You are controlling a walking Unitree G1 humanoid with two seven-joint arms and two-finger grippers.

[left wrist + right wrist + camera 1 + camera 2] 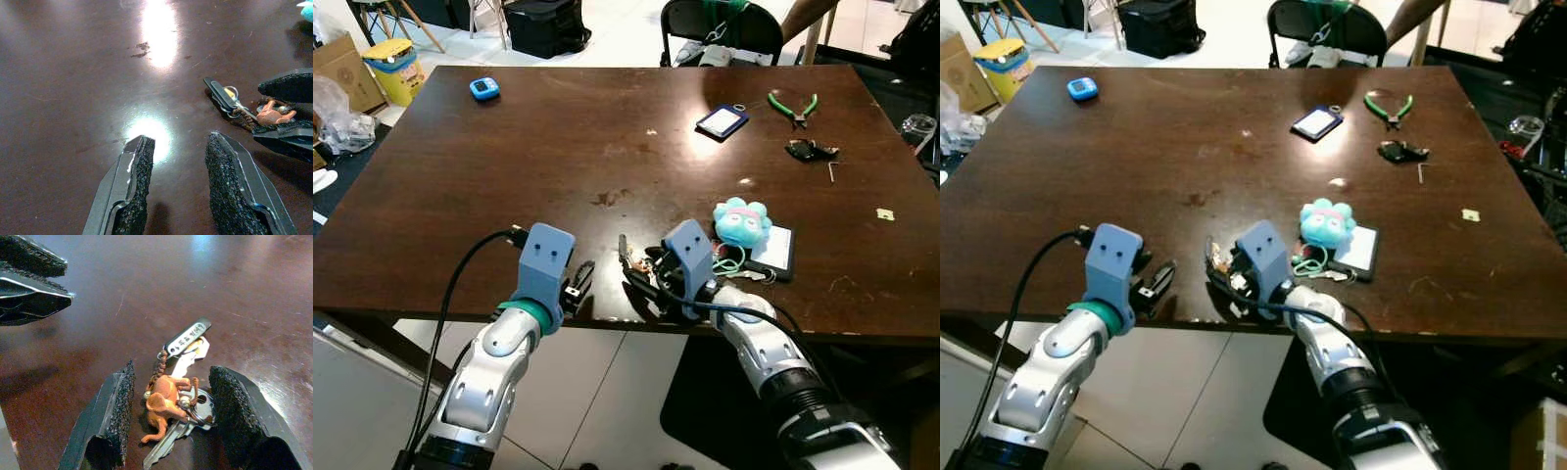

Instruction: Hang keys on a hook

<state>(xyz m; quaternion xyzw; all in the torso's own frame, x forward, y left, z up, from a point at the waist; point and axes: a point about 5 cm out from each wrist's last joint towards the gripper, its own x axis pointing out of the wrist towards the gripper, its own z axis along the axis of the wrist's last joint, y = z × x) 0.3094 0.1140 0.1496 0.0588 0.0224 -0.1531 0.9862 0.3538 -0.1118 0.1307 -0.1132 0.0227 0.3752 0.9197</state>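
Note:
The keys [168, 443] are joined to the orange animal charm by a loose ring [199, 418]. The keys will therefore follow along and hang below when I lift the charm.
A bunch of keys [183, 391] with an orange animal charm [164, 399] and a black tag [188, 337] lies flat on the dark wooden table [607, 127] near its front edge. My right gripper [168, 423] is open, its two black fingers resting on either side of the keys [641, 269]. My left gripper [178, 188] is open too, low over bare tabletop just left of the keys, with nothing between its fingers. I see no hook.
Beside the keys lie a teal plush toy [741, 223] and a white card [771, 253] in a black holder. Farther back are a blue card holder [722, 120], green pliers [793, 106], black keys [811, 150] and a blue timer [484, 88]. A chair [720, 29] stands behind.

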